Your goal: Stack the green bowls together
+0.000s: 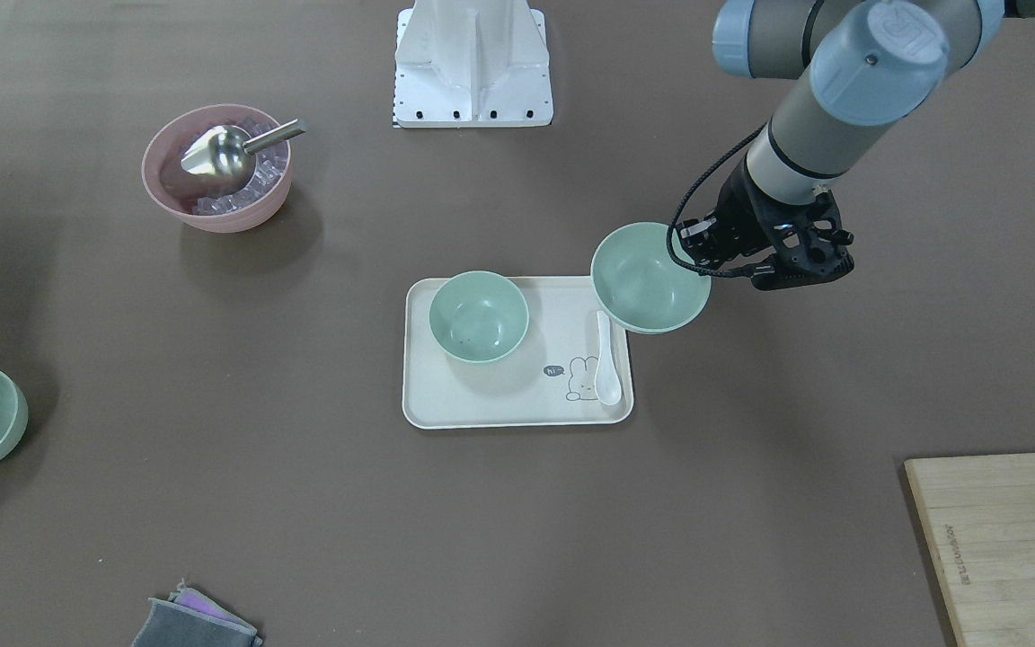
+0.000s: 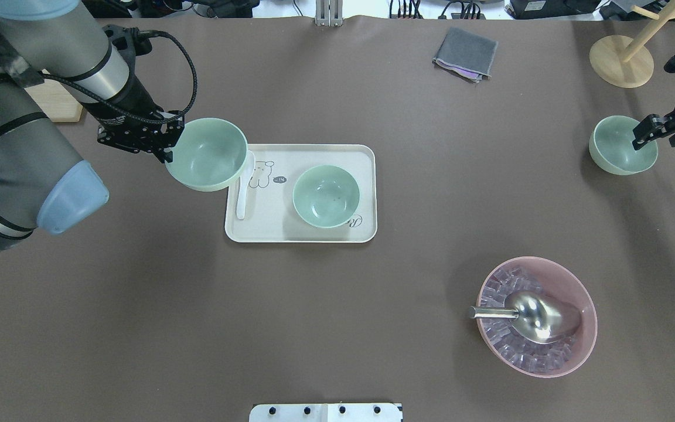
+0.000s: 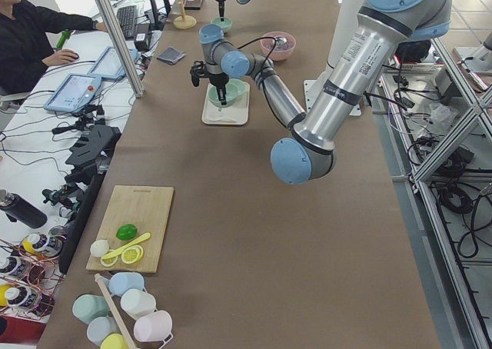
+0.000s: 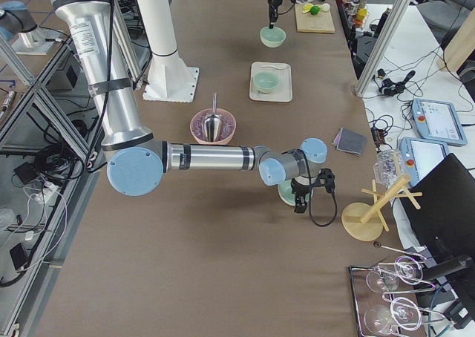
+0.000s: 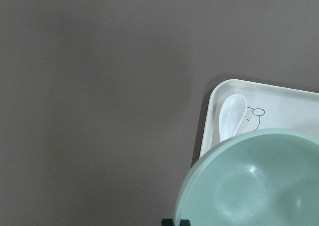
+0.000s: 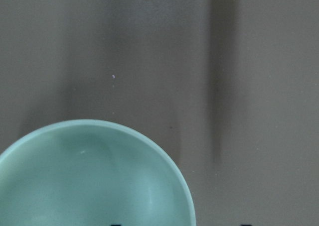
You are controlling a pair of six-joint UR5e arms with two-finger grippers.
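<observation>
The empty green bowl on the cream tray (image 1: 478, 316) gets wider toward its rim, so my left gripper's green bowl will sit deep inside it when I lower it.
One green bowl (image 2: 326, 196) stands upright on the cream tray (image 2: 367, 153). My left gripper (image 2: 169, 142) is shut on the rim of a second green bowl (image 2: 207, 153) and holds it over the tray's left edge, above a white spoon (image 2: 242, 196). In the left wrist view this bowl (image 5: 254, 181) fills the lower right. The third green bowl (image 2: 619, 146) sits on the table at the far right. My right gripper (image 2: 658, 136) is open with its jaws straddling that bowl's rim. That bowl also shows in the right wrist view (image 6: 89, 176).
A pink bowl (image 2: 583, 305) with ice cubes and a metal scoop (image 2: 534, 316) stands at the near right. A grey cloth (image 2: 465, 54) and a wooden stand (image 2: 621, 58) are at the far side. A wooden board (image 1: 994, 548) lies on my left.
</observation>
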